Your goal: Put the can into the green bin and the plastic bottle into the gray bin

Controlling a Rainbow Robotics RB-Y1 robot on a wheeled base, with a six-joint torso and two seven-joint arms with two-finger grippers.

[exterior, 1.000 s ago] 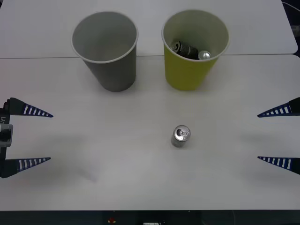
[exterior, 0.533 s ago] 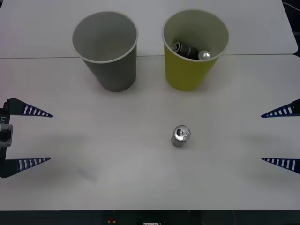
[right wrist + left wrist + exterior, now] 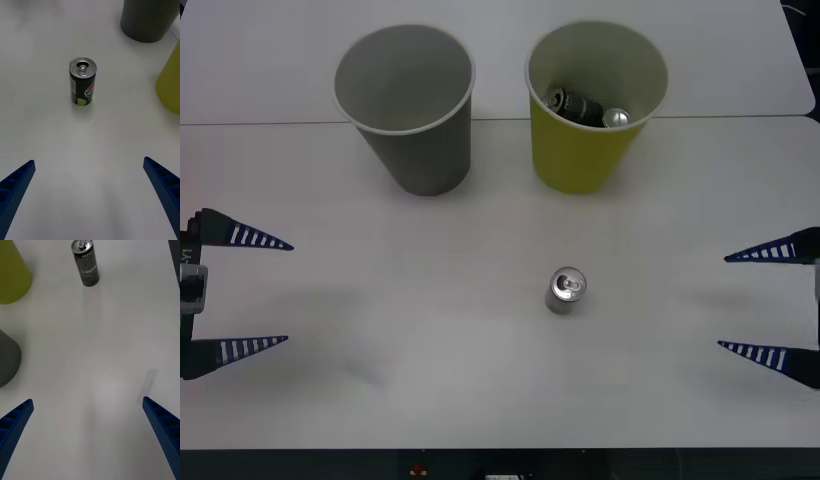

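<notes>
I expect the small dark can (image 3: 565, 290) to tip onto its side when I drop it in, because it will land across the cans already inside the green bin (image 3: 582, 108).
A small dark can (image 3: 565, 290) with a silver top stands upright on the white table, right of centre; it also shows as the can (image 3: 82, 81) and the can (image 3: 85, 263) in the wrist views. The green bin (image 3: 595, 105) stands at the back right with two cans lying inside. The gray bin (image 3: 406, 108) stands to its left. My right gripper (image 3: 770, 301) is open at the right edge, well apart from the can. My left gripper (image 3: 240, 292) is open at the left edge. The plastic bottle is out of view.
A seam (image 3: 260, 123) runs across the white table behind the bins. The table's front edge (image 3: 500, 450) lies close below the grippers. Bare tabletop (image 3: 400, 300) lies between the left gripper and the can.
My right gripper has shifted a little to the left, toward the can, and slightly nearer the front edge. The left gripper, can and bins have not moved.
</notes>
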